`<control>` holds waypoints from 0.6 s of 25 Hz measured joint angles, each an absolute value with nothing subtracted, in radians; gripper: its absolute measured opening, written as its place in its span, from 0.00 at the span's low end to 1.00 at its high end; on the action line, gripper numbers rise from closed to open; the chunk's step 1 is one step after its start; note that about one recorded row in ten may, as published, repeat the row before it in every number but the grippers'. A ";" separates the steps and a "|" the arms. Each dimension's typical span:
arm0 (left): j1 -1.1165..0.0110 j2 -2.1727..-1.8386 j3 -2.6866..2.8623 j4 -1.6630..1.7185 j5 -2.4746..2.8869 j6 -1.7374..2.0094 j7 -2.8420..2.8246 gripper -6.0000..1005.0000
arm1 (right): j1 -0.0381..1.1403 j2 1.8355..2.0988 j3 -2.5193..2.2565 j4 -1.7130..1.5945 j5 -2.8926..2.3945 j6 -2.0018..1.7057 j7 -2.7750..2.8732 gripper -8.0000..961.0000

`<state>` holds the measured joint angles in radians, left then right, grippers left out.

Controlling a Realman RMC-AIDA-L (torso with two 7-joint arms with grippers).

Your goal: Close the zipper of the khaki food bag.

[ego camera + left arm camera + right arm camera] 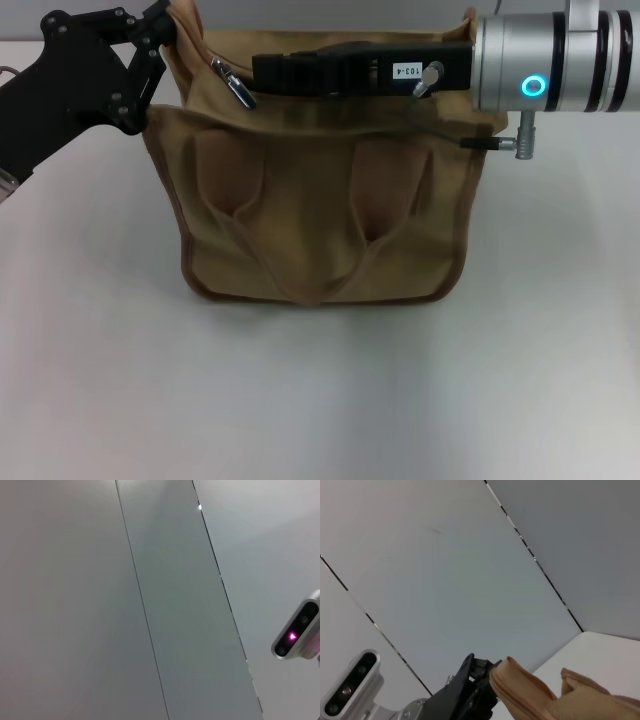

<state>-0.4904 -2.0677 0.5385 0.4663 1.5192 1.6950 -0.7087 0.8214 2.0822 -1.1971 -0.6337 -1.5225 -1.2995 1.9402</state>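
Note:
The silver pull tab (234, 84) slopes down past the ends of my right gripper's fingers, so next my right gripper opens, moves down to the tab's loose end (247, 101) and grabs it before it pulls.
The khaki food bag (320, 215) stands upright on the white table, handles facing me. My left gripper (165, 30) is shut on the bag's top left corner; the right wrist view shows this gripper (472, 692) clamped on the bag's (520, 687) fabric end. The zipper's silver slider and pull tab (232, 82) hang at the left end of the top opening. My right gripper (262, 70) reaches in from the right along the bag's top, its tip just right of the pull tab. The zipper line beneath that arm is hidden.
White table (320, 400) surrounds the bag, with open surface in front and on both sides. The left wrist view shows only grey wall panels and a silver camera housing (297, 630). A similar housing (350, 690) appears in the right wrist view.

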 joint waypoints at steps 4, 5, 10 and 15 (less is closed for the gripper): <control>-0.490 -2.068 0.538 0.466 1.516 1.695 -0.709 0.03 | 0.812 2.082 -1.193 -0.634 -1.521 -1.309 1.943 0.05; -0.490 -2.068 0.538 0.466 1.513 1.696 -0.709 0.03 | 0.812 2.082 -1.193 -0.634 -1.521 -1.309 1.943 0.05; -0.490 -2.069 0.540 0.466 1.507 1.705 -0.709 0.03 | 0.835 2.081 -1.200 -0.623 -1.521 -1.307 1.971 0.08; -0.491 -2.069 0.544 0.466 1.507 1.720 -0.709 0.03 | 0.863 2.082 -1.224 -0.610 -1.524 -1.277 1.977 0.20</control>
<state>-0.4908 -2.0694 0.5440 0.4662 1.5066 1.7198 -0.7086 0.8629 2.0824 -1.2236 -0.6095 -1.5236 -1.2774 1.9773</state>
